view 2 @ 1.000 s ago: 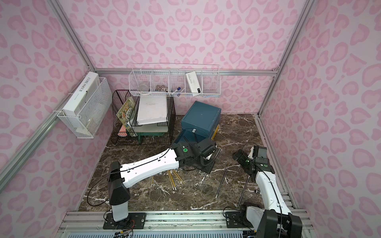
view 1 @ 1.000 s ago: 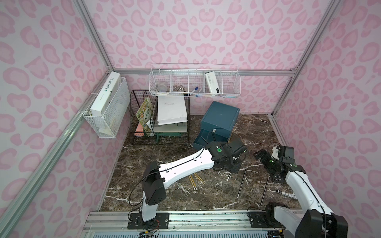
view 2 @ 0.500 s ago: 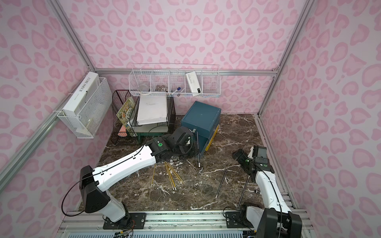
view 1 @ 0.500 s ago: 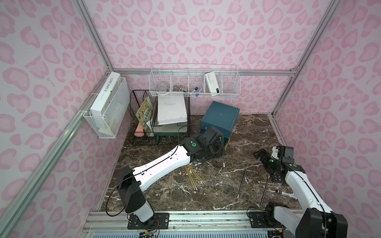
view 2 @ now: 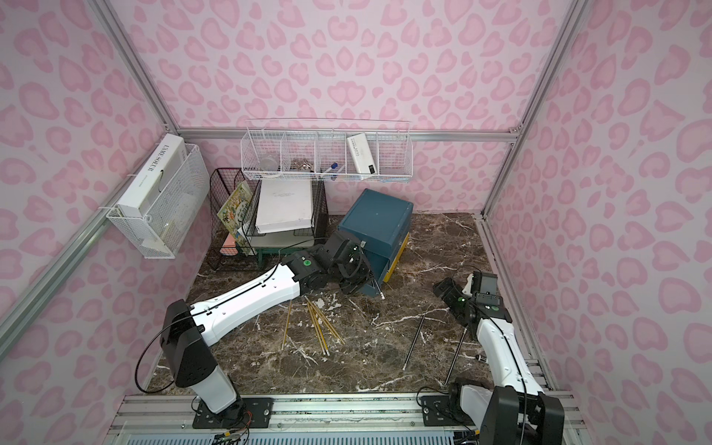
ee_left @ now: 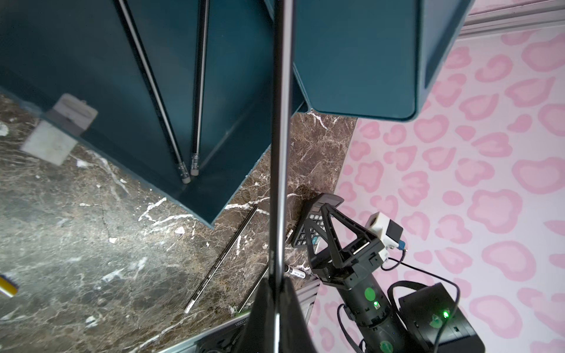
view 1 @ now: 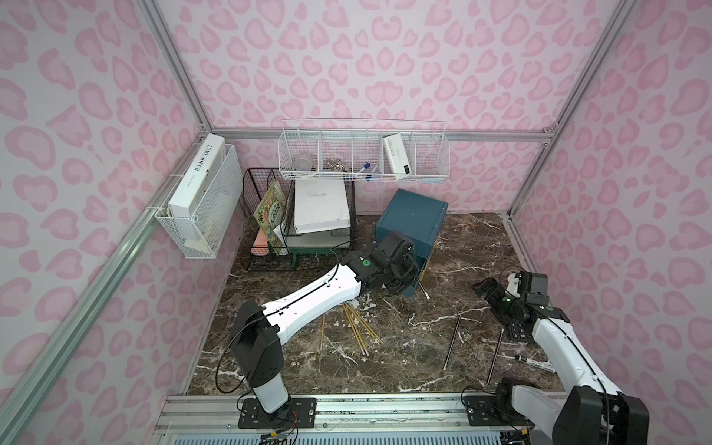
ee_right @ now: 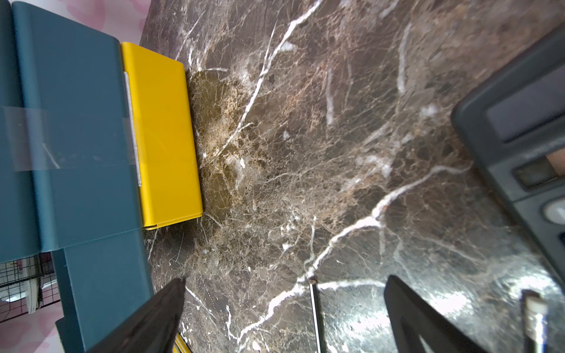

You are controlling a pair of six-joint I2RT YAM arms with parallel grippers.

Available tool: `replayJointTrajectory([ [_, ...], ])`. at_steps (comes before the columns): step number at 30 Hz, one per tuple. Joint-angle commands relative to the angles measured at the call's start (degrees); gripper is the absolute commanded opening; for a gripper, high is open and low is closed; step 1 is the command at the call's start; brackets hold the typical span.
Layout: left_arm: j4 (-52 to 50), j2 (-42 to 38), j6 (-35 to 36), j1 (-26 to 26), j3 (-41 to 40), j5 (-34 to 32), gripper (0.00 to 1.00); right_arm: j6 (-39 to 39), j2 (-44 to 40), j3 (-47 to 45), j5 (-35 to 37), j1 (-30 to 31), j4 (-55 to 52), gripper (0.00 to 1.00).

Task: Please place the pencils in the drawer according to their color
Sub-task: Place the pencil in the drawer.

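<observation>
I should move my left gripper inward next and let go inside the drawer's rim (ee_left: 235, 112), because the held black pencil (ee_left: 282, 135) is in line with the black pencils in the open teal drawer.
My left gripper (ee_left: 276, 281) is shut on a black pencil (ee_left: 280, 122) and holds it over the pulled-out teal drawer (ee_left: 91, 76) of the drawer cabinet (view 1: 412, 215). Two black pencils (ee_left: 197, 91) lie inside that drawer. In both top views the left gripper (view 1: 404, 269) (view 2: 356, 269) hangs at the cabinet's front, the held pencil's pale end (view 1: 427, 297) poking out past the drawer's corner. Several yellow pencils (view 1: 358, 323) (view 2: 319, 327) and two black pencils (view 1: 452, 341) (view 2: 456, 352) lie on the table. My right gripper (view 1: 485, 287) (ee_right: 286, 279) is open and empty above one black pencil's tip (ee_right: 315, 305).
A calculator (view 1: 518, 331) (ee_right: 519, 122) and a marker (view 1: 535, 362) lie by the right arm. The yellow bottom drawer (ee_right: 162, 137) is shut. A black wire file rack (view 1: 300, 215) stands left of the cabinet, wire baskets (view 1: 362, 154) on the walls.
My left arm has swung from the table's middle back to the cabinet, carrying the black pencil over the open teal drawer. The right arm has stayed put.
</observation>
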Motion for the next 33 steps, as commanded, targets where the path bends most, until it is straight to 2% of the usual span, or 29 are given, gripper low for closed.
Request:
replayJointTrajectory([
  [1,0.0,1.4,-1.1,1.3,0.7,2.0,0.00,-0.2,-0.1,0.0,0.0,0.1,0.3,1.00],
  [14,-5.4,7.7,5.1,7.2,6.1,7.3,0.00,0.0,0.1,0.1,0.2,0.0,0.4,1.00],
  [33,-9.2,15.9,11.7,11.7,13.2,6.6,0.00,-0.3,-1.2,0.3,0.8,0.0,-0.7,1.00],
])
